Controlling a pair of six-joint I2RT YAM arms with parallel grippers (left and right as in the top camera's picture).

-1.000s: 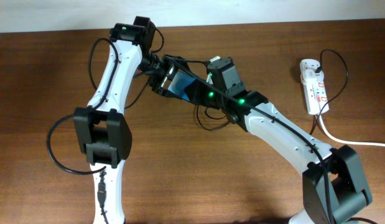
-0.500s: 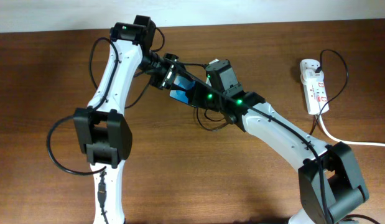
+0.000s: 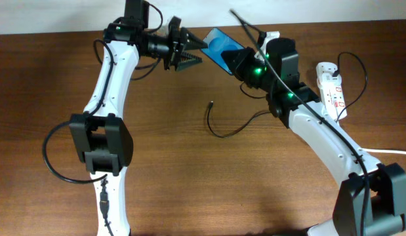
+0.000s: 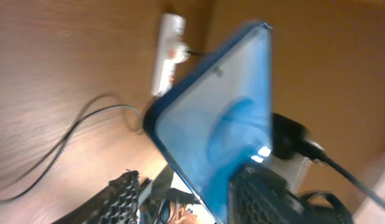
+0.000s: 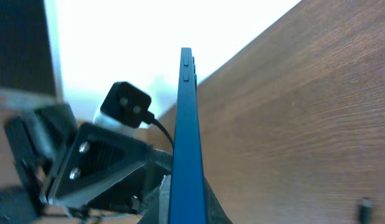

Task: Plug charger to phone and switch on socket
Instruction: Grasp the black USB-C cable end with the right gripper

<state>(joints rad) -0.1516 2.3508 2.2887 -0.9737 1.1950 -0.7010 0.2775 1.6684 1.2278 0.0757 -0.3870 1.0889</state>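
The robot's right gripper is holding the phone (image 3: pixel 220 48) while the charger's plug tip (image 3: pixel 211 104) lies free, so the left gripper should take over the phone to free the right gripper for the charger.
The phone (image 3: pixel 219 46), blue screen up, is held tilted in the air over the back of the table by my right gripper (image 3: pixel 239 61), which is shut on its right end. In the right wrist view the phone (image 5: pixel 186 118) stands edge-on between the jaws (image 5: pixel 186 190). My left gripper (image 3: pixel 193 52) is open, fingers spread just left of the phone's corner; its wrist view shows the phone (image 4: pixel 223 112) in the middle, with table and cables around it. The charger (image 3: pixel 232 128) lies loose on the table, its plug tip (image 3: pixel 210 103) free. The socket (image 3: pixel 330 88) lies at the right, and also shows in the left wrist view (image 4: pixel 167 53).
The thick white cord (image 3: pixel 373 149) runs from the socket off the right edge. A black cable loops over the socket (image 3: pixel 357 65). The back edge of the table (image 3: pixel 58 31) meets a white wall. Bare brown wood lies in front of both arms.
Both grippers moved from mid-table toward the back. The right gripper carried the phone back and to the right. The left gripper, earlier at the phone's left end, now stands open beside it.
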